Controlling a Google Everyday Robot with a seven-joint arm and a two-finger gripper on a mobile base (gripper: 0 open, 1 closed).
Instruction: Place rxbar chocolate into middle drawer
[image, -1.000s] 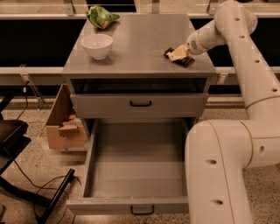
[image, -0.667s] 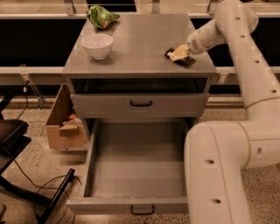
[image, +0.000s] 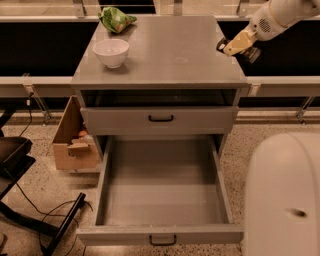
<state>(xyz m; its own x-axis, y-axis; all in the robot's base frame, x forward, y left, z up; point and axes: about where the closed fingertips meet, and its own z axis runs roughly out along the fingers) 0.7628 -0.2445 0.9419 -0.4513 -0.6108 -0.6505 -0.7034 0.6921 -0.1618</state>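
The rxbar chocolate is over the cabinet top's edge (image: 236, 76), so the robot's gripper should carry the rxbar chocolate clear of the cabinet and down before the gripper reaches over the middle drawer (image: 163, 185).
The rxbar chocolate (image: 251, 54) shows as black wrapper ends on either side of my gripper's yellow fingers (image: 234, 46). My gripper (image: 239, 45) is shut on it and holds it just above the right edge of the grey cabinet top (image: 170, 55). Most of the bar is hidden by the fingers. The middle drawer (image: 160, 192) is pulled fully open below, with a bare flat floor and a small black handle on its low front panel. It is well below and to the left of the gripper.
A white bowl (image: 111, 51) and a green snack bag (image: 116, 19) sit on the cabinet top at the left. A closed drawer (image: 160, 120) is above the open one. A cardboard box (image: 75, 145) stands at the cabinet's left. My white body (image: 282, 200) fills the lower right.
My gripper has lifted off the cabinet top with the bar and moved right, to the top's right edge.
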